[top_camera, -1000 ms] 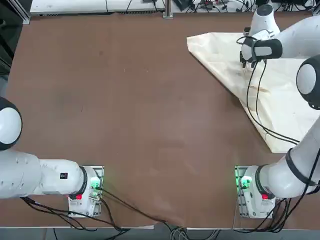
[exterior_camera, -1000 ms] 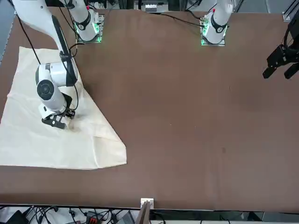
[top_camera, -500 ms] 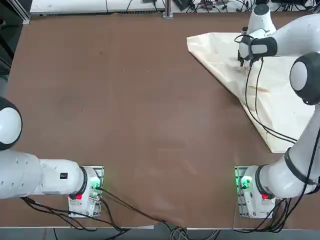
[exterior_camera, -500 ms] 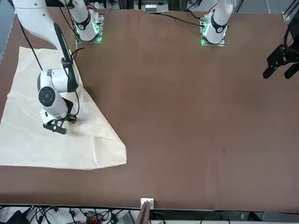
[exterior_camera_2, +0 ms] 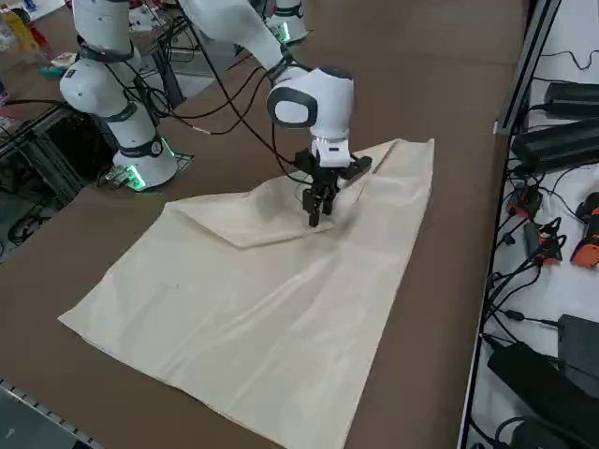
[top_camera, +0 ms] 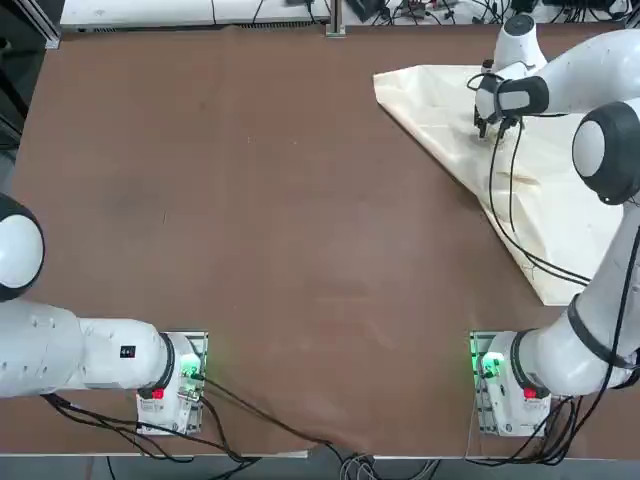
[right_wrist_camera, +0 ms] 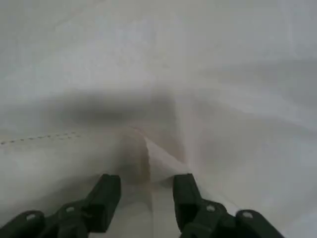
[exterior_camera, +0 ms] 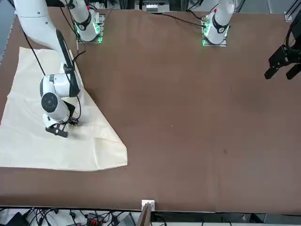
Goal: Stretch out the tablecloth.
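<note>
The tablecloth shows a diagonal edge [exterior_camera: 106, 118] instead of a corner. The folded flap [exterior_camera: 90, 120] will unfold flat when I pull it back toward my base and to the left.
The cream-white tablecloth [top_camera: 560, 190] lies at the table's far right, creased, with one part folded back along a diagonal edge [exterior_camera: 101, 120]. My right gripper [top_camera: 487, 128] points down over the cloth's far portion, near the folded flap [exterior_camera_2: 234, 224]. In the wrist view the gripper [right_wrist_camera: 146, 191] is open. Its fingers [right_wrist_camera: 106, 193] stand apart just over the fabric, and a small raised crease [right_wrist_camera: 146, 158] lies in front of the gap. Nothing is pinched between them. The side view has the gripper [exterior_camera_2: 314, 213] touching or nearly touching the cloth [exterior_camera_2: 253, 309].
Brown tabletop [top_camera: 250, 200] stretches bare to the left of the cloth. The far table edge [top_camera: 330, 28] with cables beyond it is close behind the gripper. Black cables hang from my right arm across the cloth [top_camera: 510, 200].
The right wrist has moved down a little toward the cloth. The tablecloth keeps the same shape.
</note>
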